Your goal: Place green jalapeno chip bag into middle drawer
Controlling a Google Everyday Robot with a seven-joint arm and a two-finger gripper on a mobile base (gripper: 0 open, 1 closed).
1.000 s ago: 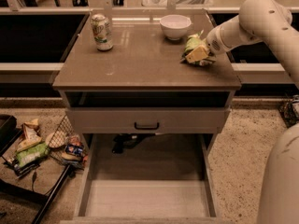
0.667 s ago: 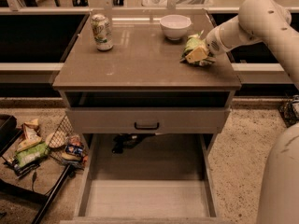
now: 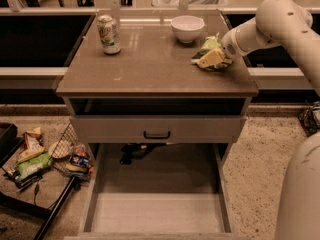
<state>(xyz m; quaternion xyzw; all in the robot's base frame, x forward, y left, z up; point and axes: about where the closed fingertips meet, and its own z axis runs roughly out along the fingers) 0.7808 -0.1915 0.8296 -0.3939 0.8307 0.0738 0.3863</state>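
Note:
My gripper will lift the green jalapeno chip bag (image 3: 213, 55), and the bag will keep its bunched shape and sag only a little, because the plump body (image 3: 207, 60) bulges around the gripper's finger.
The green jalapeno chip bag (image 3: 209, 45) lies crumpled on the right end of the brown counter top (image 3: 150, 64), just right of the white bowl (image 3: 187, 28). My gripper (image 3: 214, 59) reaches in from the right on the white arm (image 3: 270, 24) and is still open around the bag, with a pale finger (image 3: 211, 59) across its front. The bag still rests on the counter. The middle drawer (image 3: 155, 214) is pulled wide open below, low grey walls around a pale floor with a black object at the back left.
A drink can (image 3: 108, 33) stands at the counter's back left. A shut grey drawer front with a black handle (image 3: 157, 134) sits above the open drawer. Mixed snack wrappers and a wire basket (image 3: 45, 156) lie on the floor at left. The dark object (image 3: 132, 154) lies inside the open drawer, at its back.

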